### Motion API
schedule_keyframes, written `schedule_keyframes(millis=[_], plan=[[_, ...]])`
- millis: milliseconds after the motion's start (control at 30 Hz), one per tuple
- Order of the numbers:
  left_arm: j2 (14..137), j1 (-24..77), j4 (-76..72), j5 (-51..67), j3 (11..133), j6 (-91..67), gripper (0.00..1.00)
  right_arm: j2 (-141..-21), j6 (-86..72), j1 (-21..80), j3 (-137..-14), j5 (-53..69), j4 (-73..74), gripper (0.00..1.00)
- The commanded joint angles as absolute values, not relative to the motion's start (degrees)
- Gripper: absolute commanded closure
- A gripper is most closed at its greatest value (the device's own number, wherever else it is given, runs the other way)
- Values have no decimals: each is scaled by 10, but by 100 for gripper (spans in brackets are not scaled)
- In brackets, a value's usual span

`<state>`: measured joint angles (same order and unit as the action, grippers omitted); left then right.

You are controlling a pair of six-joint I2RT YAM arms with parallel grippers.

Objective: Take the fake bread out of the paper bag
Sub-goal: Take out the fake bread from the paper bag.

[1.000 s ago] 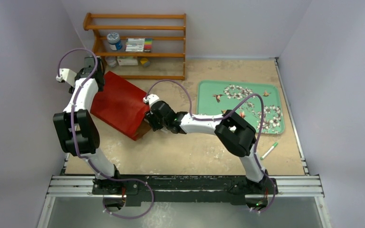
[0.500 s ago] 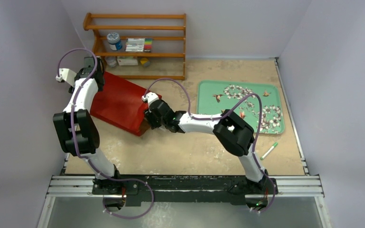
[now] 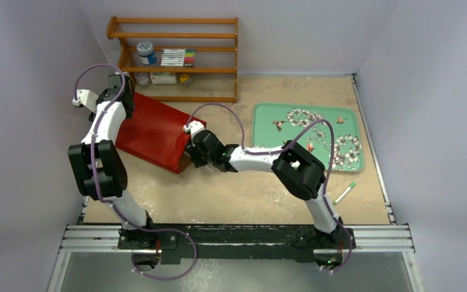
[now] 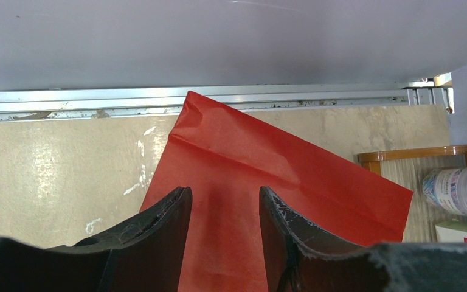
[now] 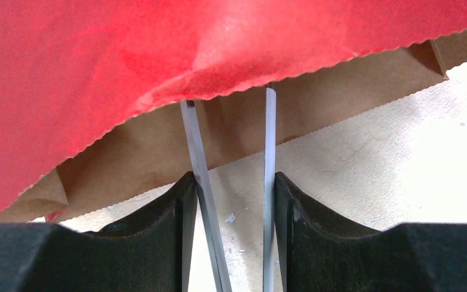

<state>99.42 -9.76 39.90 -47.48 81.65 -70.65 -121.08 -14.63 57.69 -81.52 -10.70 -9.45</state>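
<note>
The tongs' arms [image 5: 270, 131] are apart inside the bag's opening, so next my right gripper presses the tongs closed on the fake bread before pulling it to the green tray [image 3: 307, 137].
The red paper bag [image 3: 152, 131] lies on its side at the left, its brown-lined mouth toward the middle of the table. My left gripper [image 3: 118, 91] is over the bag's closed far end. In the left wrist view its fingers [image 4: 222, 190] stand apart over the bag's red top [image 4: 267, 158], with nothing between them. My right gripper [image 3: 191, 155] is at the bag's mouth, shut on metal tongs [image 5: 193, 140]. The tongs' two arms reach under the bag's notched rim [image 5: 158, 55] into the mouth. The fake bread is hidden.
A green flowered tray [image 3: 264, 121] lies at the right. A wooden shelf [image 3: 176, 61] with a jar and small items stands at the back, close behind the bag. A green marker [image 3: 345, 192] lies near the right edge.
The bag's mouth end has shifted a little to the back and right. My right gripper with the tongs has stayed at the bag's mouth. The left gripper has barely moved.
</note>
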Motion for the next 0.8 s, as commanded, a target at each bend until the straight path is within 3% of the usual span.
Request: schedule_keyframes(millis=[0,200,300,500,767], plan=[[970,-104,387,-483,815,-694,55,-1188,-157,575,-822,-107,-118,80],[972,-104,383,-481,806,-697,55,-1236,-163,575,-840,-113,-121,33],[970,-105,374,-481,802,-693,54,-1245,-161,574,-840,-110,-140,20],[976,-104,367,-480,807,-687,54,-1261,-153,575,-857,-113,-142,23],[984,-105,365,-475,811,-685,55,-1226,-157,573,-831,-121,-161,53]])
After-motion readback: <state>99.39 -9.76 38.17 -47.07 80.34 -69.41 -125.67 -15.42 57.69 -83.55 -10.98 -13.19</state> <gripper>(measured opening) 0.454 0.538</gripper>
